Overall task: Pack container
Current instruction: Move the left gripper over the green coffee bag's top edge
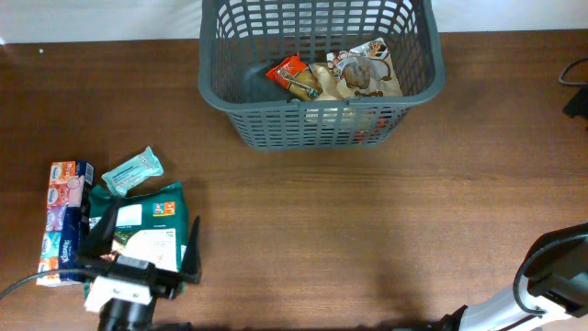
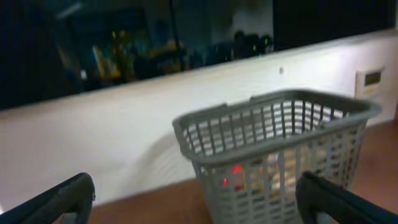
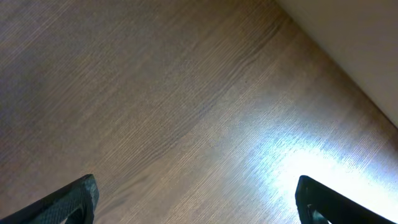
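Note:
My left gripper is empty and points level toward the container (image 2: 273, 155), so next I lift it and tilt its fingers down toward the green-and-white packet (image 1: 163, 208) and the blue-and-pink box.
The container (image 1: 312, 129), a dark grey lattice basket, stands at the table's far middle. Inside lie an orange packet (image 1: 291, 75) and a brown-and-white packet (image 1: 363, 72). My left gripper (image 1: 145, 241) is open at the near left, its fingers spread above a green-and-white packet (image 1: 152, 216). In the left wrist view the container (image 2: 261, 118) appears ahead to the right, and the left gripper (image 2: 196, 208) holds nothing. My right gripper (image 3: 196, 205) is open over bare wood, with nothing between its fingers.
A small teal packet (image 1: 133, 171) lies just beyond the green one. A blue-and-pink box (image 1: 66, 216) lies along the left edge. The right arm (image 1: 551, 276) sits at the near right corner. A white wall (image 2: 93, 143) runs behind the table.

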Available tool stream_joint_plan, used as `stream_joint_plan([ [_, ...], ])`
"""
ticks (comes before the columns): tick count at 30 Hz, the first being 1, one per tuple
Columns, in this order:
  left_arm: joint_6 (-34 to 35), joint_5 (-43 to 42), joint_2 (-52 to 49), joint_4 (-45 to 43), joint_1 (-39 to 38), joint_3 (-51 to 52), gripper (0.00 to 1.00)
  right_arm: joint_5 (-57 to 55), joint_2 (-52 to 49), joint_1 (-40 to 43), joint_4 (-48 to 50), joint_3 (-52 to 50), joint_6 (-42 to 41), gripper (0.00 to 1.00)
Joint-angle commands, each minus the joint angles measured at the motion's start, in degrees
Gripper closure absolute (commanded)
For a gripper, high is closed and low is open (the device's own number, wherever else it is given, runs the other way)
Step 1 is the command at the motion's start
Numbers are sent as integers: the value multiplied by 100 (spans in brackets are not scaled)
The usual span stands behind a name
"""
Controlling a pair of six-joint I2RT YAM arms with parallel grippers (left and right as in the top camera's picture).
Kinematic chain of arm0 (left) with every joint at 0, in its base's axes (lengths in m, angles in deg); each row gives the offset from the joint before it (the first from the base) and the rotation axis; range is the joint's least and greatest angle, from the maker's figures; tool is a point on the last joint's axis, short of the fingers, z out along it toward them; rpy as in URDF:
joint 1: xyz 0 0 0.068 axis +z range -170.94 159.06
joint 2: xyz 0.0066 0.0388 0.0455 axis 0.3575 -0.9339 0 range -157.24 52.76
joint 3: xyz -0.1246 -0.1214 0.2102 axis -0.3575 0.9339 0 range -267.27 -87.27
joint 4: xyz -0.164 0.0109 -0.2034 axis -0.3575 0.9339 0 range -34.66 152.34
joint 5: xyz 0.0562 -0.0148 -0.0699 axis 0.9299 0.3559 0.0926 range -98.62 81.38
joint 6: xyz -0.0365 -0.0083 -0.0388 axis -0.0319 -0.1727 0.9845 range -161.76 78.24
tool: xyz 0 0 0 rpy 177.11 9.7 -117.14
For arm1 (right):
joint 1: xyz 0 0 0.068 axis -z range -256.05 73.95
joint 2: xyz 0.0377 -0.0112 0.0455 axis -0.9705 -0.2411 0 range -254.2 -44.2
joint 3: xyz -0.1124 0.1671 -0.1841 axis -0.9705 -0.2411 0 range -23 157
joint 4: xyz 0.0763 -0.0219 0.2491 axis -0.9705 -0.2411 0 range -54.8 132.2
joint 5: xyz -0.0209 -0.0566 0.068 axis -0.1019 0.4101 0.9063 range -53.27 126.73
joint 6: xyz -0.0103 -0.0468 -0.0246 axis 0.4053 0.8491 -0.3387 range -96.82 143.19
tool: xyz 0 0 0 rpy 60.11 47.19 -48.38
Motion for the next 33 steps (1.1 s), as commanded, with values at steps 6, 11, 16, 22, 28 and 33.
stream_joint_plan([
  [6,79,-120,-72,496,-24,-26,1,31,70,-4,15,-13,-42,1],
  [11,79,-892,-72,-66,-24,-37,1,31,70,-4,15,-13,-42,1],
  [16,74,-892,-81,-227,-24,-37,1,31,70,-4,15,-13,-42,1],
  [22,74,-219,-330,232,-24,-59,1,31,70,-4,15,-13,-42,1],
  [28,74,601,-1657,765,-24,-984,1,31,70,-4,15,-13,-42,1],
  [33,72,1010,-3348,2269,-24,-2640,1,31,70,-4,15,-13,-42,1],
])
